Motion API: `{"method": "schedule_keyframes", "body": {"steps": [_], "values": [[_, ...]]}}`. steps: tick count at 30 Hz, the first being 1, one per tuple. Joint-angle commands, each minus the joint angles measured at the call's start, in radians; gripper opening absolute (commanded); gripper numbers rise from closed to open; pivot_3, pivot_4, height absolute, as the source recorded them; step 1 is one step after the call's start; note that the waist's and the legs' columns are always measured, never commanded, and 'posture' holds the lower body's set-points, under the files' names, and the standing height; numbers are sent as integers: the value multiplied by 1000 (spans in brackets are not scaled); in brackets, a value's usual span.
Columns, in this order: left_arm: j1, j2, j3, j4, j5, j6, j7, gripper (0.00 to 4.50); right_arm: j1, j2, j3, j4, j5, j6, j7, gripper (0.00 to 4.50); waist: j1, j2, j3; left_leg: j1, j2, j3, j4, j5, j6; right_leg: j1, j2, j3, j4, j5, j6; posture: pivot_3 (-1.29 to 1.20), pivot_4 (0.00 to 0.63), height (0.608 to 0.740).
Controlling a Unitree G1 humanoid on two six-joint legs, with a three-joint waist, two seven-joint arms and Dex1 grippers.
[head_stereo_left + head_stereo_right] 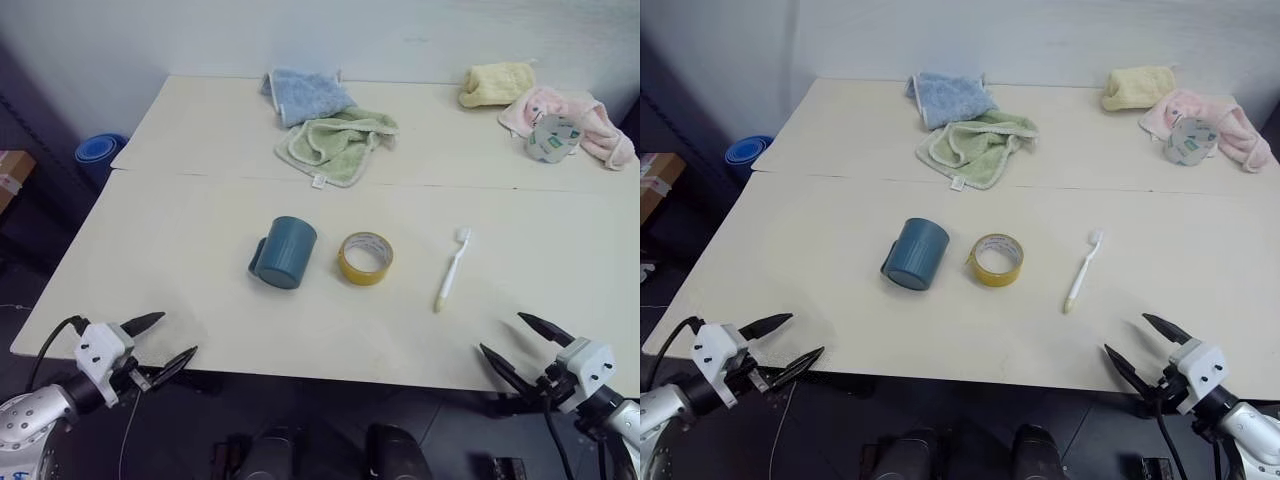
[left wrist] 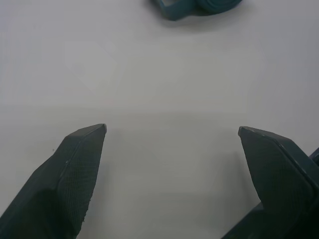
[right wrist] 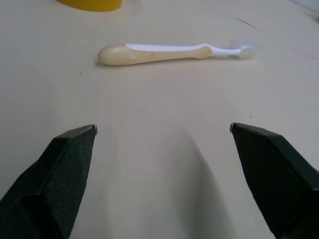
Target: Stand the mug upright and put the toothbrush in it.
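My gripper will find the hidden inside of the tipped mug [image 1: 286,253] empty when it turns the mug upright, because the cream table [image 1: 297,205] around the mug looks clean.
The teal-blue mug [image 1: 285,252] lies on its side in the middle of the cream table [image 1: 180,250], its handle toward the left; its edge also appears in the left wrist view as the mug [image 2: 197,6]. The pale yellow toothbrush [image 1: 452,269] lies flat to the right of the mug, bristle head pointing away from me, and the right wrist view shows the toothbrush [image 3: 172,52] just ahead. My left gripper [image 1: 160,343] hovers open at the table's near left edge. My right gripper [image 1: 514,347] hovers open at the near right edge, empty.
A yellow tape roll [image 1: 365,258] lies between mug and toothbrush. Blue [image 1: 305,95] and green [image 1: 335,145] cloths lie at the back centre, a yellow cloth [image 1: 495,83] and pink cloth [image 1: 585,125] at the back right. A blue rolled-up mat [image 1: 98,150] sits off the table's left.
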Motion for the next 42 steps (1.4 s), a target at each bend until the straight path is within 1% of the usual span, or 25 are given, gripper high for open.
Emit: {"method": "schedule_keyframes", "body": {"steps": [1,7,11,13,19,22,23,25,27,29,30,32,34,36,39,42], "values": [[-1,15,11,-21,-4,8,3,4500,-19,-3,-17,5,18,-28,10,4474,0,0,0,0,0,0,0,0,0,-1,0,1,0,0,0,0,150,740],[7,10,22,-59,-78,56,-28,4500,-41,-4,-14,25,23,-28,29,4474,1,0,0,0,1,2,0,-2,-1,-4,3,4,2,0,0,0,150,740],[12,21,28,-90,-170,98,-96,4500,-50,-7,-9,24,33,-31,52,4474,0,0,0,0,2,2,1,-3,-2,-5,7,7,2,0,-1,0,150,740],[9,39,26,-107,-200,109,-141,4500,-61,-6,-5,-8,46,-15,55,4474,0,0,0,0,3,3,1,-3,-3,-5,8,7,2,0,-1,0,150,740],[-35,55,20,-113,-211,132,-153,4500,-83,-18,11,-41,55,5,77,4474,0,0,0,0,5,4,1,-4,-4,-6,11,9,2,-1,-3,0,150,740],[-36,66,14,-118,-229,147,-183,4500,-121,-28,31,-100,74,49,82,4474,0,0,0,0,5,4,1,-4,-4,-6,11,10,2,-1,-3,0,150,740],[-37,73,11,-121,-238,155,-199,4500,-149,-36,53,-140,90,82,88,4474,0,0,0,0,5,4,1,-4,-4,-6,11,10,2,-1,-3,0,150,740],[-42,89,2,-132,-260,177,-234,4500,-239,-68,137,-257,131,215,105,4474,-7,1,0,0,5,5,1,-4,-4,-7,11,10,2,-1,-3,0,150,740],[-57,102,-15,-143,-255,175,-260,4500,-375,-97,249,-372,166,417,81,4474,-25,1,1,0,7,8,2,-4,-4,-9,12,12,3,0,-4,0,150,740],[-74,104,-27,-147,-252,177,-265,4500,-488,-114,318,-422,150,560,34,4474,-25,1,1,0,9,8,2,-4,-5,-10,13,12,4,0,-5,0,150,740],[-87,97,-33,-149,-253,178,-259,4500,-553,-133,368,-437,131,643,35,4474,-24,1,1,0,9,7,2,-4,-5,-10,13,12,4,0,-6,0,150,740],[-110,88,-47,-148,-253,182,-252,4500,-694,-158,486,-429,60,796,50,4474,-18,1,1,-1,9,5,2,-5,-6,-12,13,11,7,0,-5,0,150,740],[-123,83,-66,-148,-245,181,-251,4500,-812,-157,583,-399,1,908,42,4474,-15,0,1,-5,7,1,2,-6,-6,-16,12,10,10,0,-5,0,150,740],[-130,75,-87,-152,-235,177,-248,4500,-902,-143,660,-362,-52,989,38,4474,-19,0,0,-16,6,1,6,-6,-5,-26,12,10,12,0,-5,0,150,740],[-134,67,-113,-170,-227,175,-243,4500,-976,-128,753,-305,-134,1026,47,4474,-24,-1,0,-18,5,2,6,-5,-6,-28,12,8,14,0,-5,0,150,740],[-130,60,-139,-199,-230,189,-234,4500,-1022,-106,843,-230,-205,1009,95,3870,-25,-1,0,-19,5,5,6,-5,-6,-28,12,5,14,0,-5,0,150,740]]}}
